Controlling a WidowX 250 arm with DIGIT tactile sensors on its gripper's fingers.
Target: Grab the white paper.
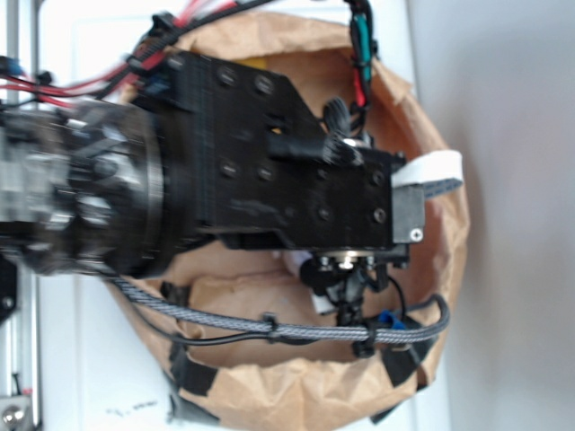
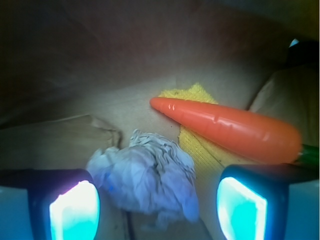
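Note:
Next, my gripper needs to go further down over the ball [image 2: 149, 180] before it closes, because most of the white paper [image 2: 150, 162] is still ahead of the ends of its fingers.
The white paper [image 2: 147, 175] is a wrinkled, greyish-white ball lying on the brown floor of the bag. In the wrist view my gripper [image 2: 157, 212] is open and straddles it. The left finger pad [image 2: 75, 210] sits just left of the ball and the right finger pad [image 2: 242, 207] stands well off to its right. Neither pad presses on the paper. In the exterior view my arm [image 1: 269, 153] reaches down into the brown paper bag [image 1: 431, 99] and covers most of its inside.
An orange toy carrot [image 2: 230, 127] lies just beyond the paper, on a yellow cloth [image 2: 200, 145]. The bag's walls rise all round. A braided cable [image 1: 296, 330] loops across the bag's near side.

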